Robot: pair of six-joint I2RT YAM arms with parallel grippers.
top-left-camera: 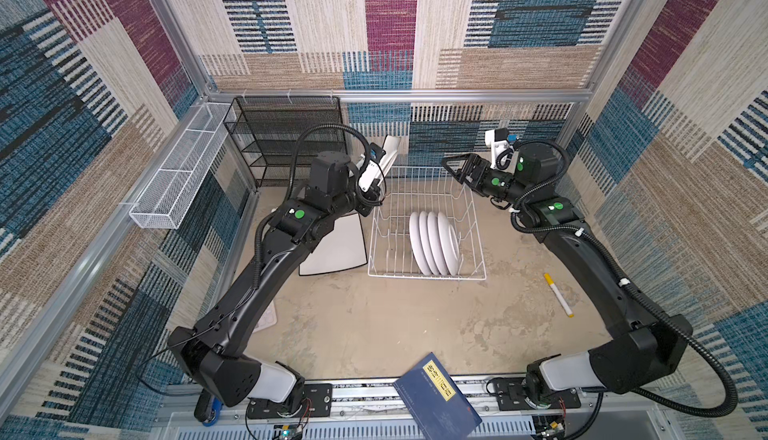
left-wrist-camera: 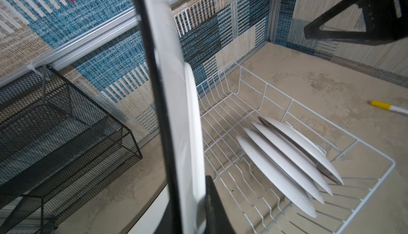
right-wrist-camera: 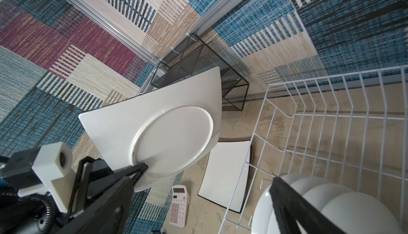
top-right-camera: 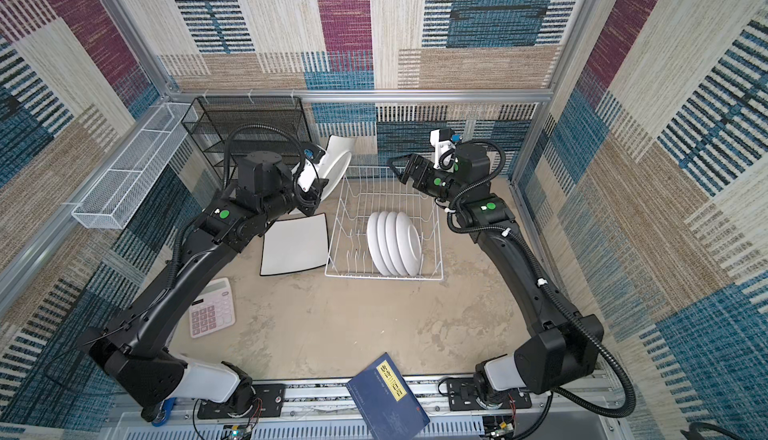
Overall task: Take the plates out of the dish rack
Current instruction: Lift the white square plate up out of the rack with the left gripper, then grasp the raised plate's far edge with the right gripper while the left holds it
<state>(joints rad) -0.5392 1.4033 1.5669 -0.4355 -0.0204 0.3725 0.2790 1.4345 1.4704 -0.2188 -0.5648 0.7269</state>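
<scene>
The square plate is upright in my left gripper, held by its lower edge (right-wrist-camera: 104, 147), so next my right gripper grips the plate's side edge (right-wrist-camera: 149, 93) to free my left gripper.
The white wire dish rack (top-left-camera: 415, 277) (top-right-camera: 353, 276) stands on the table and holds several round white plates (top-left-camera: 434, 242) (left-wrist-camera: 287, 166) upright on edge. My left gripper (left-wrist-camera: 189, 210) is shut on a large square plate (top-left-camera: 392, 147) (right-wrist-camera: 154, 120) by its lower edge. It holds that plate upright in the air beside the rack's far left corner. Another square plate (top-right-camera: 295, 247) (right-wrist-camera: 225, 177) lies flat on the table left of the rack. Over the rack's far right corner my right gripper (top-left-camera: 453, 170) (right-wrist-camera: 202, 199) hangs open with nothing in it.
A black mesh shelf unit (top-left-camera: 286, 139) stands at the back left, with a long white mesh tray (top-left-camera: 178, 172) on the left wall. A pink calculator (top-right-camera: 212, 307) lies front left. A yellow-capped marker (top-left-camera: 559, 294) lies right of the rack. A blue book (top-left-camera: 436, 396) overhangs the front rail.
</scene>
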